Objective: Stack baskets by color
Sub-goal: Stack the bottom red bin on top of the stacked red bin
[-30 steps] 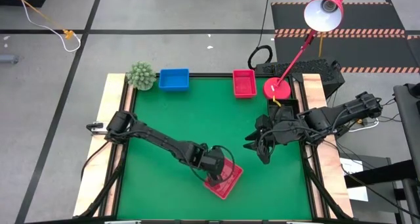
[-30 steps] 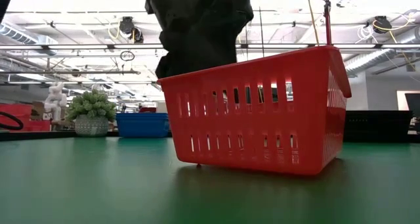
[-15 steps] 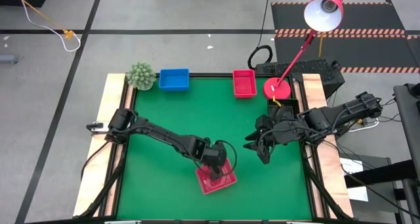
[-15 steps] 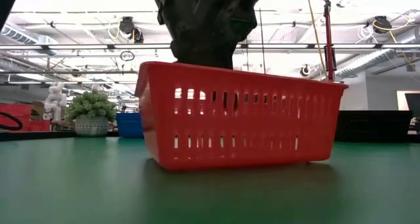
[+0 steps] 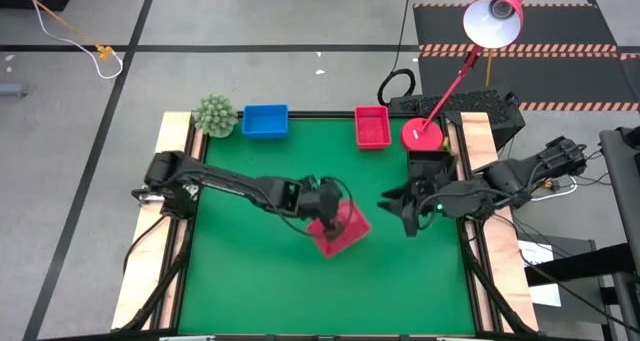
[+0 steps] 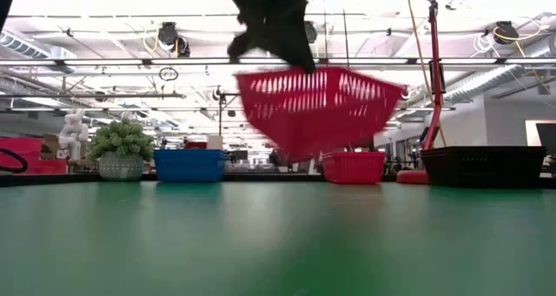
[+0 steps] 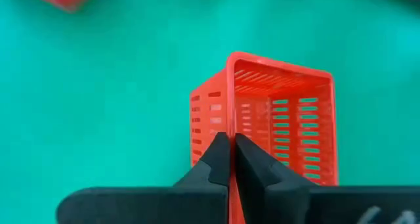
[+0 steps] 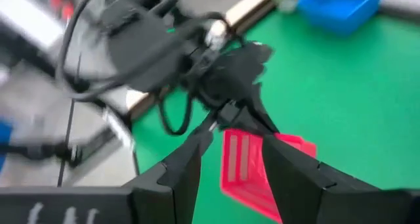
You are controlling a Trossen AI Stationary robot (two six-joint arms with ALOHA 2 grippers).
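Note:
The red basket is hanging from the robot's left gripper and its opposite rim (image 7: 333, 122) is free, so the robot's right gripper should go on moving its open fingers until they are on both sides of that rim (image 5: 359, 235).
My left gripper (image 5: 325, 217) is shut on a red basket (image 5: 342, 229), which hangs tilted above the middle of the green table (image 5: 250, 281). The low view shows this red basket (image 6: 317, 105) well clear of the surface. My right gripper (image 5: 405, 219) hovers open just to its right, with nothing between its fingers. At the far edge a blue basket (image 5: 265, 120) and a second red basket (image 5: 372, 126) rest on their bottoms. A black basket (image 6: 482, 164) shows at the right in the low view. My left gripper pinches the rim of one side wall (image 7: 230, 129) of the red basket, one finger inside the basket and one outside. The fingers slant down from the table's left side. The basket hangs below and beyond the fingertips, tilted and lifted clear of the table.
A green plant ball (image 5: 214, 114) sits at the far left corner. The round red lamp base (image 5: 422, 134) stands at the far right, its stem rising beyond the right arm, over the black box behind the table. The near half of the table is bare green.
My left gripper has risen and moved toward the table's far edge with the red basket. The basket stood on the table near the front edge. It now hangs clear of the surface, tilted and turned about.

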